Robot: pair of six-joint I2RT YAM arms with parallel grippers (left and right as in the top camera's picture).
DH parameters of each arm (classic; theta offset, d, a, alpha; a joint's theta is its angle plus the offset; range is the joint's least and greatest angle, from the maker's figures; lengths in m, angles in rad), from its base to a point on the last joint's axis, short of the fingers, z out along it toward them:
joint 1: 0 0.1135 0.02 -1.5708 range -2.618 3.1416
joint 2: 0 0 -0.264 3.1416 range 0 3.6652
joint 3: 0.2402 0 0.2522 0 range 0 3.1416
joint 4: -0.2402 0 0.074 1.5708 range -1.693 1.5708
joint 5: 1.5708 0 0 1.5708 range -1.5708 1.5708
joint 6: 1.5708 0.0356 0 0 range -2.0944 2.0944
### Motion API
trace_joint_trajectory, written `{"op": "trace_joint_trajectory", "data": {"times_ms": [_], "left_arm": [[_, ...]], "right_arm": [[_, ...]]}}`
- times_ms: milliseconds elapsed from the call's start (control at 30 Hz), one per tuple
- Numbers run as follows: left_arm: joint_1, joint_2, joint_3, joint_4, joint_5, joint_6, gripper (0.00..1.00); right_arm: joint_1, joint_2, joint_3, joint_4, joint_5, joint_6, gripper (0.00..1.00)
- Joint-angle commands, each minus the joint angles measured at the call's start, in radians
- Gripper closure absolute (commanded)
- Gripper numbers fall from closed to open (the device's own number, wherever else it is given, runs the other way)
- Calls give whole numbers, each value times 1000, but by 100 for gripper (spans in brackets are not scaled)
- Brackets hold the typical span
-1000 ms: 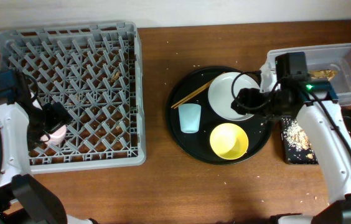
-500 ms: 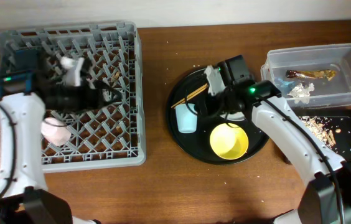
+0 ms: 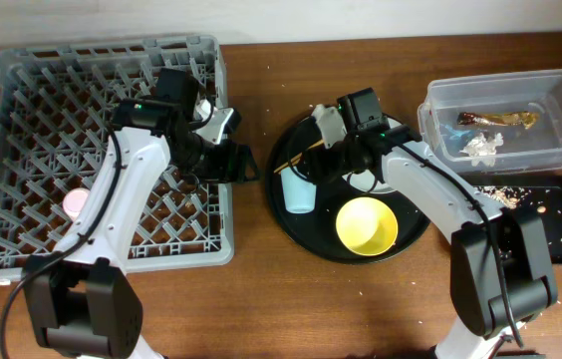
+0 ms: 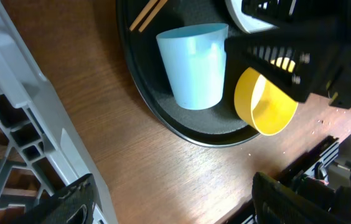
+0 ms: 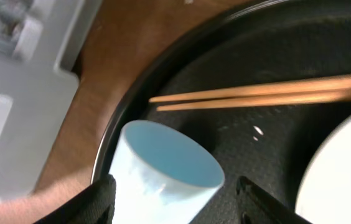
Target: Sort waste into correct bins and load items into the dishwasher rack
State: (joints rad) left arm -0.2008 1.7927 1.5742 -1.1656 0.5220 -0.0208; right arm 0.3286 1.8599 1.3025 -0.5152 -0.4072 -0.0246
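Observation:
The light-blue cup (image 3: 299,195) is on its side on the round black tray, so the robot's right gripper should stand it upright and go for its rim (image 4: 191,30) before loading it.
The light-blue cup (image 3: 303,192) lies on its side on the round black tray (image 3: 291,234), with the yellow bowl (image 3: 366,224) and the chopsticks (image 3: 304,153) beside it. A white plate (image 5: 343,168) is mostly hidden under my right arm. My right gripper (image 3: 313,172) is open, its fingers (image 5: 178,202) either side of the light-blue cup (image 5: 166,171). My left gripper (image 3: 238,162) is open and empty (image 4: 175,199) over bare table between the dishwasher rack (image 3: 22,75) and the tray. The pink cup (image 3: 75,202) lies in the rack. The light-blue cup (image 4: 194,62) and yellow bowl (image 4: 266,102) also show in the left wrist view.
The clear tub (image 3: 560,85) at the back right holds the golden wrapper (image 3: 500,119) and white paper (image 3: 480,148). The shallow black tray (image 3: 560,244) in front of it holds crumbs. Both arms meet near the round tray's left rim.
My left arm swung right from the rack's left side to its right edge, leaving the pink cup in the rack. My right arm moved left from the bins to the light-blue cup.

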Motion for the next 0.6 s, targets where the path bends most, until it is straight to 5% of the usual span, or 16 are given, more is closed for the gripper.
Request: {"op": "trace_joint_trajectory", "data": {"times_ms": [0,33,67,567], "left_arm": [[-1,12,10,-5,-7,-9,21],[-1,12,10,-5,-7,-9,21],[-1,12,10,-6,-7,-9,21],[-1,12,10,-17,-7,-10,21]], "right_arm": [[-2,-8,6,0,-60,-337,27],[-2,-7,6,1,-54,-439,11],[-2,-6,6,5,-45,-526,11],[-2,63,3,-31,-135,-604,35]]}}
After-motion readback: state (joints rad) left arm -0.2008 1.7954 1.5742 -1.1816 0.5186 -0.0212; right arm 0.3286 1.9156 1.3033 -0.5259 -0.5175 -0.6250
